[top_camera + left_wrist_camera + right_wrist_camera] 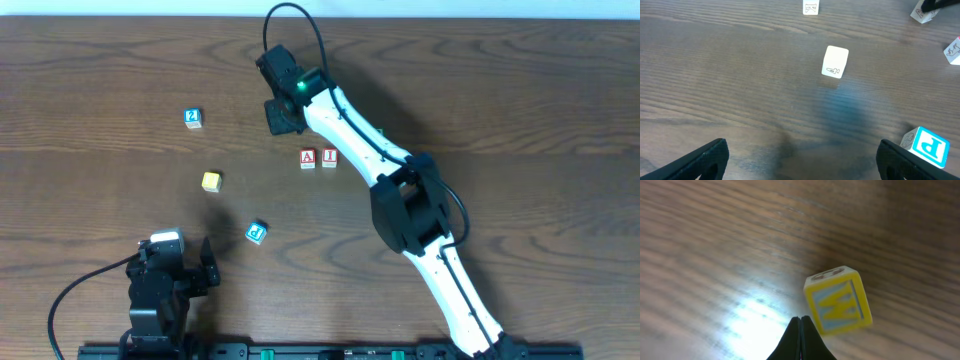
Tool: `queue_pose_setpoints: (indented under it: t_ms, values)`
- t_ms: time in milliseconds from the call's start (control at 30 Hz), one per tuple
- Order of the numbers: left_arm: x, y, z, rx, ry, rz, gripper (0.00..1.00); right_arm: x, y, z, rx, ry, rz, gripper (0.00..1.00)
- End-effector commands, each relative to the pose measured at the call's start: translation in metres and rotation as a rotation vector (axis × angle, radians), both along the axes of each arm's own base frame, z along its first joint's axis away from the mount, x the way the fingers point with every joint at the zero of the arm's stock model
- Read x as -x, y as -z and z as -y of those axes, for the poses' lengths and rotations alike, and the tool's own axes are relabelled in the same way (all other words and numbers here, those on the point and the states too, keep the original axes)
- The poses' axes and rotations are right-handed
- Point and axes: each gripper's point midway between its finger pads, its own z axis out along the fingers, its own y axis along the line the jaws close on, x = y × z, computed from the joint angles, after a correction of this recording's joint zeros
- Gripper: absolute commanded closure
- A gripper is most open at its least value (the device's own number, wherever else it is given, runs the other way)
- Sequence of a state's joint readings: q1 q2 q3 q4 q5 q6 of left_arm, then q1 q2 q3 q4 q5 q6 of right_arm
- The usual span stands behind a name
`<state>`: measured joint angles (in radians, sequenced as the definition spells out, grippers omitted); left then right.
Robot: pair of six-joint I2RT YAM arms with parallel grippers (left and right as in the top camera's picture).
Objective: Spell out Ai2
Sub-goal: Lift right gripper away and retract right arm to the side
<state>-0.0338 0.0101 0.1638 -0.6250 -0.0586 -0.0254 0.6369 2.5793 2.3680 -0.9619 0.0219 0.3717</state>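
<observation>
My right gripper is backing away, and the yellow W block (838, 306) is lying free of the red A and I blocks (319, 158). The gripper keeps backing away until it opens clear of the row.
In the overhead view a red "A" block (308, 158) and a red "I" block (329, 157) sit side by side at the table's middle. A blue "2" block (193, 118) lies apart to the far left. My right gripper (283, 115) reaches over the far middle of the table. In the right wrist view it (800, 321) is shut and empty, just left of a tilted yellow "W" block (838, 301). My left gripper (205, 270) is near the front left. In the left wrist view it (805, 162) is open and empty.
A yellow block (211, 181) lies left of centre and shows a white face in the left wrist view (835, 62). A blue "P" block (256, 233) lies in front of it, beside my left gripper's right finger (927, 146). The wooden table (520, 120) fills the views.
</observation>
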Motion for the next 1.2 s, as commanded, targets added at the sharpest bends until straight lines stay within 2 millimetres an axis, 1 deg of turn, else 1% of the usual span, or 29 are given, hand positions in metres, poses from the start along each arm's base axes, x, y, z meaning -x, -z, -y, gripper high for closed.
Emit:
queue_pose_setpoints:
  t_ms: [0, 33, 67, 167, 200, 233, 267, 300, 367, 433, 467, 500, 533, 633, 700, 767, 800, 833, 867, 1000, 1033, 1067, 1100, 1133, 1167]
  values:
    - [0.000, 0.003, 0.000, -0.003, 0.001, -0.004, 0.05, -0.004, -0.053, -0.023, -0.058, -0.102, 0.090, 0.98]
    - [0.000, 0.003, 0.000, -0.003, 0.001, -0.004, 0.05, -0.006, -0.072, -0.023, -0.054, -0.115, 0.127, 0.98]
    - [0.000, 0.003, 0.000, -0.003, 0.001, -0.004, 0.04, -0.009, -0.099, -0.020, -0.039, -0.108, 0.182, 0.98]
    - [0.000, 0.003, 0.000, -0.003, 0.001, -0.004, 0.05, -0.003, -0.156, -0.012, -0.045, -0.128, 0.254, 0.98]
    - [0.000, 0.003, 0.000, -0.003, 0.001, -0.004, 0.05, 0.003, -0.177, -0.007, -0.055, -0.126, 0.270, 0.98]
    - [0.000, 0.003, 0.000, -0.003, 0.001, -0.004, 0.05, 0.008, -0.191, -0.003, -0.061, -0.126, 0.278, 0.98]
    - [0.000, 0.003, 0.000, -0.003, 0.001, -0.004, 0.05, 0.017, -0.214, 0.006, -0.067, -0.122, 0.293, 0.99]
    - [0.000, 0.003, 0.000, -0.003, 0.001, -0.004, 0.04, 0.023, -0.228, 0.011, -0.070, -0.127, 0.303, 0.98]
    - [0.000, 0.003, 0.000, -0.003, 0.001, -0.004, 0.05, 0.040, -0.262, 0.025, -0.065, -0.163, 0.339, 0.98]
    - [0.000, 0.003, 0.000, -0.003, 0.001, -0.004, 0.05, 0.057, -0.286, 0.038, -0.046, -0.208, 0.365, 0.98]
    - [0.000, 0.003, 0.000, -0.003, 0.001, -0.005, 0.04, 0.064, -0.295, 0.045, -0.031, -0.228, 0.376, 0.98]
    - [0.000, 0.003, 0.000, -0.003, 0.001, -0.004, 0.05, 0.072, -0.304, 0.056, 0.000, -0.234, 0.389, 0.99]
    - [0.000, 0.003, 0.000, -0.003, 0.001, -0.004, 0.05, 0.079, -0.312, 0.069, 0.033, -0.228, 0.397, 0.98]
    - [0.000, 0.003, 0.000, -0.003, 0.001, -0.004, 0.05, 0.095, -0.333, 0.090, 0.012, -0.209, 0.401, 0.98]
    - [0.000, 0.003, 0.000, -0.003, 0.001, -0.004, 0.05, 0.103, -0.343, 0.106, 0.011, -0.191, 0.407, 0.98]
    - [0.000, 0.003, 0.000, -0.003, 0.001, -0.004, 0.05, 0.111, -0.349, 0.126, 0.016, -0.166, 0.411, 0.98]
    - [0.000, 0.003, 0.000, -0.004, 0.000, -0.003, 0.05, 0.117, -0.352, 0.146, 0.020, -0.139, 0.417, 0.98]
    - [0.000, 0.001, -0.008, -0.048, -0.027, 0.001, 0.05, 0.125, -0.351, 0.168, 0.010, -0.112, 0.420, 0.98]
    - [0.000, 0.001, -0.009, -0.056, -0.030, 0.000, 0.05, 0.131, -0.349, 0.181, -0.002, -0.093, 0.421, 0.98]
    - [-0.001, 0.001, 0.002, -0.015, 0.023, 0.003, 0.05, 0.153, -0.331, 0.213, -0.013, -0.045, 0.418, 0.99]
    - [-0.002, 0.001, 0.009, 0.022, 0.048, 0.006, 0.04, 0.161, -0.324, 0.219, -0.009, -0.039, 0.411, 0.98]
    - [-0.001, 0.001, 0.019, 0.094, 0.074, 0.006, 0.05, 0.168, -0.316, 0.223, -0.004, -0.038, 0.398, 0.98]
    - [-0.001, 0.000, 0.033, 0.207, 0.100, 0.004, 0.05, 0.174, -0.310, 0.225, 0.001, -0.039, 0.384, 0.97]
    - [0.002, -0.002, 0.050, 0.351, 0.128, -0.009, 0.04, 0.181, -0.302, 0.228, 0.003, -0.034, 0.367, 0.87]
    - [0.005, -0.004, 0.063, 0.471, 0.145, -0.028, 0.05, 0.187, -0.294, 0.229, -0.002, -0.035, 0.343, 0.68]
